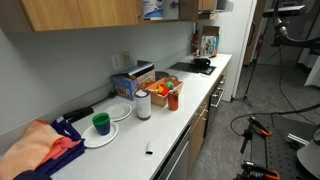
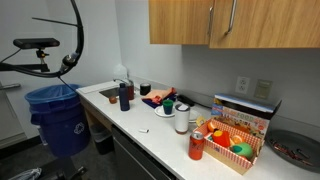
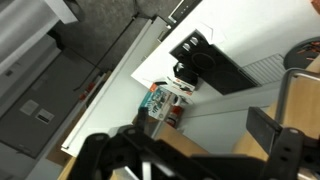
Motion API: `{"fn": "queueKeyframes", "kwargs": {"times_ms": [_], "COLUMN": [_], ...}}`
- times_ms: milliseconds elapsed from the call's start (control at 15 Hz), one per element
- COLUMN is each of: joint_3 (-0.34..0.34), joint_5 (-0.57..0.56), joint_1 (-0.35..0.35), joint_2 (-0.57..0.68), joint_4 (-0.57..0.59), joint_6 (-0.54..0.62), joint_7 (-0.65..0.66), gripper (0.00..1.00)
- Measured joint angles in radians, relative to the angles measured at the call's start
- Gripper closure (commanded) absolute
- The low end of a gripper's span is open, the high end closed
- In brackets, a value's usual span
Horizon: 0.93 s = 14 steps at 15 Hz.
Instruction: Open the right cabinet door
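Note:
Next, I go around the slightly open door by its free edge [image 2: 213, 38] and push from inside, because my gripper is on the silver bar handle's side of that door.
Two light-brown upper cabinet doors hang side by side in an exterior view. The right cabinet door [image 2: 278, 22] looks closed, with its silver bar handle [image 2: 234, 15] at its lower inner corner, next to the matching door [image 2: 180, 20]. In the wrist view my gripper [image 3: 190, 150] is open, its dark fingers spread wide, high above the counter. Light-brown wood [image 3: 215, 165] lies between and below the fingers. A silver bar [image 3: 283, 95] stands just beyond the right finger, not touched. I cannot see the arm in this exterior view.
The white counter [image 2: 160, 135] carries a blue bottle [image 2: 124, 96], cups, an orange-red can [image 2: 196, 146] and a box of items [image 2: 240, 135]. A stove [image 1: 200, 66] sits at the far end. A blue bin [image 2: 60, 115] stands at the other end. A white-blue shape [image 1: 151, 8] is at the cabinets.

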Motion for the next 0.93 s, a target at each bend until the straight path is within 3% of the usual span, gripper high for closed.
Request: {"fn": "queueKeyframes", "kwargs": {"times_ms": [333, 800, 933], "joint_3": [-0.01, 0.038, 0.067], "joint_5": [0.04, 0.359, 0.401], "joint_1": [-0.059, -0.022, -0.019], "joint_2": [-0.074, -0.077, -0.076], "joint_4": [-0.039, -0.068, -0.07], "joint_6": [-0.034, -0.034, -0.034], "joint_7": [-0.008, -0.111, -0.145], "gripper": [0.0, 0.0, 0.0]}}
